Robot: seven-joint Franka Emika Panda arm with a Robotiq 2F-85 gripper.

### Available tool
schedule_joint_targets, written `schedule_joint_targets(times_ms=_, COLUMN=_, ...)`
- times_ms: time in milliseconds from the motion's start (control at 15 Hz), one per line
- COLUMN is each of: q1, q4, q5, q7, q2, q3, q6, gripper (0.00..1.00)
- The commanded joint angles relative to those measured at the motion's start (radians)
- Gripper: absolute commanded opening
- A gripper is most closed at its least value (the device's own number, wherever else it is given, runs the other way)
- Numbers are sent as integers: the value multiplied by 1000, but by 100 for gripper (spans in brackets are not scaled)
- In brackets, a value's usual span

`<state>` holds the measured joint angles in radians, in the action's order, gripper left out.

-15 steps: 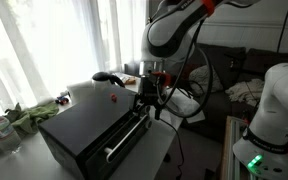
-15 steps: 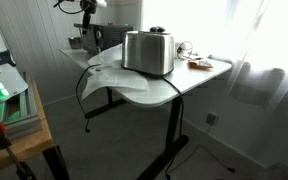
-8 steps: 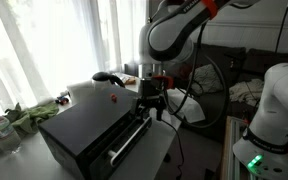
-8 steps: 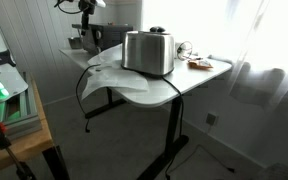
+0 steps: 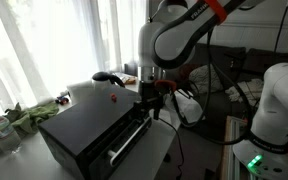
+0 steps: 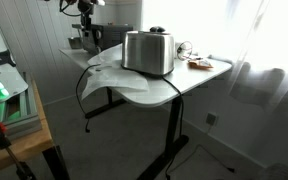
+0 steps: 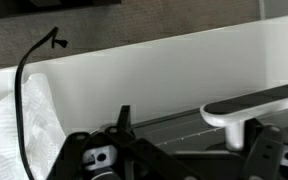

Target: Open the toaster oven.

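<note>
Next, I turn my gripper square and straddle the post before pulling the door, because the toaster oven's handle sits crooked to my gripper with its end post (image 7: 234, 132) at a fingertip.
The toaster oven (image 5: 84, 125) is a black box on the table, with its silver bar handle (image 5: 124, 142) along the front door. My gripper (image 5: 150, 108) hangs fingers-down at the far end of that handle, just above the door's top edge. In the wrist view the handle's rounded end and its post (image 7: 246, 108) lie over the dark glass door (image 7: 174, 125), just ahead of my spread fingers (image 7: 184, 160). The gripper is open and holds nothing. In an exterior view only the arm (image 6: 84, 12) shows at the top left, and the oven is partly hidden.
A silver slot toaster (image 6: 149, 52) stands on the white table (image 6: 209, 75) next to an orange snack bag (image 6: 199, 64). A black cable (image 7: 24, 95) runs over white paper towel. A small red object (image 5: 112, 98) lies on the oven's top. Green items (image 5: 29, 112) sit at the left.
The arm's upper links have swung a little to the right. The gripper has stayed at the far end of the handle, and the oven looks unchanged.
</note>
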<state>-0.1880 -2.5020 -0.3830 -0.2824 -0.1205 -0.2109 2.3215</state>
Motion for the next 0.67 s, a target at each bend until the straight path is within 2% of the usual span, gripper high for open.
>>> schedule_joint_targets(times_ms=0, q1=-16, q4=-46, q5=-93, q7=33, q2=-29, q3=9, q6=71, gripper=100)
schedule_joint_targets(times_ms=400, q1=-27, q4=-58, q5=-316, q7=209, q2=-61, q3=22, q6=88, gripper=100)
schedule_joint_targets(times_ms=600, q1=-21, q4=-55, q5=-363, q7=277, q2=-63, q3=27, q6=46, gripper=100)
